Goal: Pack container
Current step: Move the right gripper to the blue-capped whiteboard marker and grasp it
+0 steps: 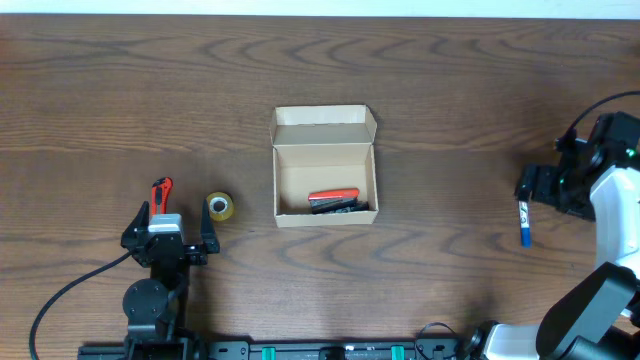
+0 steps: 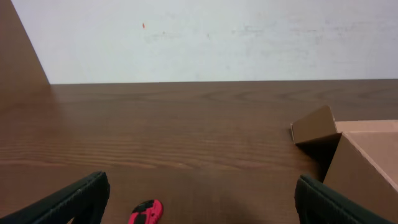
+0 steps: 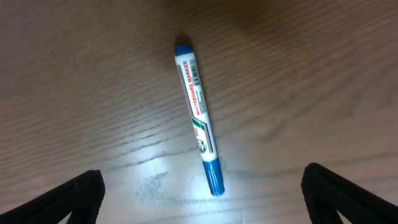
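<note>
The whiteboard marker lies free, and its narrow width faces the open fingers. My right gripper should keep going down until its fingers are on both sides of the whiteboard marker's white body, then close.
The tan cardboard container sits open at the table's middle, lid flap folded back; a red-and-black object lies inside. Its corner shows in the left wrist view. A blue-capped whiteboard marker lies on the table at the right; in the right wrist view the marker lies between and ahead of the fingers. My right gripper is open and empty above it; overhead it sits at the far right. My left gripper is open and empty at the front left, fingers wide in its wrist view.
A red-and-black utility knife lies just ahead of the left gripper, its tip in the left wrist view. A roll of yellowish tape lies between the knife and the container. A cable trails off the front left.
</note>
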`<action>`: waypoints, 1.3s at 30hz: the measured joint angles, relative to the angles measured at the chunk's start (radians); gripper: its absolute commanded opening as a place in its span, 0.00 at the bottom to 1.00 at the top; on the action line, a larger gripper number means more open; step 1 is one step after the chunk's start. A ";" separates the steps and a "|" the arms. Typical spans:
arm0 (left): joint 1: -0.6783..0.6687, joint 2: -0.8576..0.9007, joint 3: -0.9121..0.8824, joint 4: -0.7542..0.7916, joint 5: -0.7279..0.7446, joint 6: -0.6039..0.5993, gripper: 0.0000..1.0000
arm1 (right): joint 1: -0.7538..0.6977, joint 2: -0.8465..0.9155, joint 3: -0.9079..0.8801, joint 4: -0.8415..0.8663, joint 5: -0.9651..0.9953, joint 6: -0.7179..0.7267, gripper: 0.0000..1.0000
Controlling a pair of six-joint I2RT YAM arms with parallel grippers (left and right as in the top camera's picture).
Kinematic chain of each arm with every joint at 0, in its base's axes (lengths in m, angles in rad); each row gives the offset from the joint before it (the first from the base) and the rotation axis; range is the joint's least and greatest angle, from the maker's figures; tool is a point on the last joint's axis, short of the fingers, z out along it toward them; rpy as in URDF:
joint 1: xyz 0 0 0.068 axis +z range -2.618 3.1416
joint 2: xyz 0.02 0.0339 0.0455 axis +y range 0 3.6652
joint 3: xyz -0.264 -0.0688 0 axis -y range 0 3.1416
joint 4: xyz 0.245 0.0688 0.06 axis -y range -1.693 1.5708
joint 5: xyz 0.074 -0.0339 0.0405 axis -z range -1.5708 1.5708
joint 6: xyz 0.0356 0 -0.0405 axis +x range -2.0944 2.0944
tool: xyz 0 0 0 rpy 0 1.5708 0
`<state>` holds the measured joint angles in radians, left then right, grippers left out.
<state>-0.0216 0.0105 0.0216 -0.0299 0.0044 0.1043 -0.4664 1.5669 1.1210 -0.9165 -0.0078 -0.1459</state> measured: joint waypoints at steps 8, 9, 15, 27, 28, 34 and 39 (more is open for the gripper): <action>0.000 0.000 0.000 0.000 0.000 0.000 0.95 | 0.000 0.022 -0.084 0.100 -0.016 -0.035 0.89; 0.000 0.000 0.000 0.000 0.000 0.000 0.95 | 0.000 0.032 -0.086 0.105 -0.017 -0.039 0.88; 0.000 0.000 0.000 0.000 0.000 0.000 0.95 | 0.000 0.090 -0.089 0.135 -0.019 -0.043 0.89; 0.000 0.000 0.000 0.000 0.000 0.000 0.95 | 0.000 0.214 -0.089 0.203 -0.020 -0.043 0.88; 0.000 0.000 0.000 0.000 0.000 0.000 0.95 | 0.000 0.224 -0.089 0.205 -0.020 -0.043 0.87; 0.000 0.000 0.000 0.000 0.000 0.000 0.95 | 0.000 0.248 -0.089 0.218 -0.008 -0.052 0.66; 0.000 0.000 0.000 0.000 0.000 0.000 0.95 | 0.000 0.250 -0.088 0.223 -0.013 -0.047 0.23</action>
<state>-0.0216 0.0105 0.0216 -0.0299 0.0044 0.1043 -0.4664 1.8172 1.0332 -0.6933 -0.0212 -0.1928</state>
